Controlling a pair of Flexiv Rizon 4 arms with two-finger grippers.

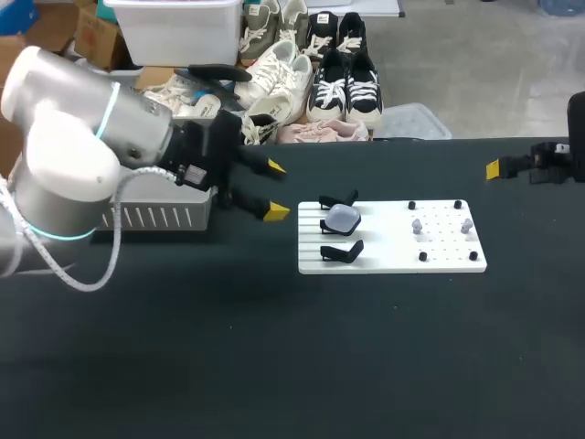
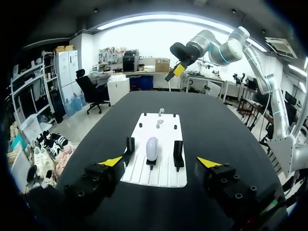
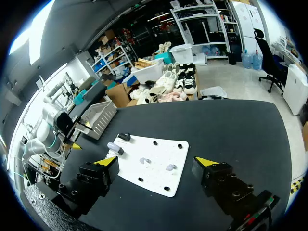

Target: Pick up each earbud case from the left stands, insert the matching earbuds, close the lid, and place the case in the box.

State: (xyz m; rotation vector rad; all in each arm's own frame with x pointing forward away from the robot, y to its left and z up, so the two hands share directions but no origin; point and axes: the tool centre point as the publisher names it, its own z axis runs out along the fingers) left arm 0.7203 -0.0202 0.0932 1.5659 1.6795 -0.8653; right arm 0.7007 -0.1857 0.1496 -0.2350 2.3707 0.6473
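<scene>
The earbuds (image 1: 417,226) are among the pegs and the earbud case (image 1: 342,218) is closed. I will therefore expect empty slots hidden under the case's lid.
A white board (image 1: 393,251) lies mid-table with three black stands on its left part. The middle stand holds a pale lavender earbud case (image 1: 343,217); the outer stands (image 1: 343,251) are bare. Small pale earbuds (image 1: 418,225) sit among pegs on the board's right part. My left gripper (image 1: 274,189) hovers open just left of the board, nothing between its fingers. In the left wrist view the case (image 2: 152,148) stands ahead of the open left gripper (image 2: 159,162). My right gripper (image 1: 498,169) hangs open at the far right, away from the board (image 3: 159,178), with the earbuds (image 3: 169,167) ahead of it.
A pale slatted box (image 1: 155,217) stands on the table's left, partly hidden behind my left arm; in the right wrist view the box (image 3: 99,117) lies beyond the board. The dark tabletop (image 1: 292,357) stretches wide in front of the board.
</scene>
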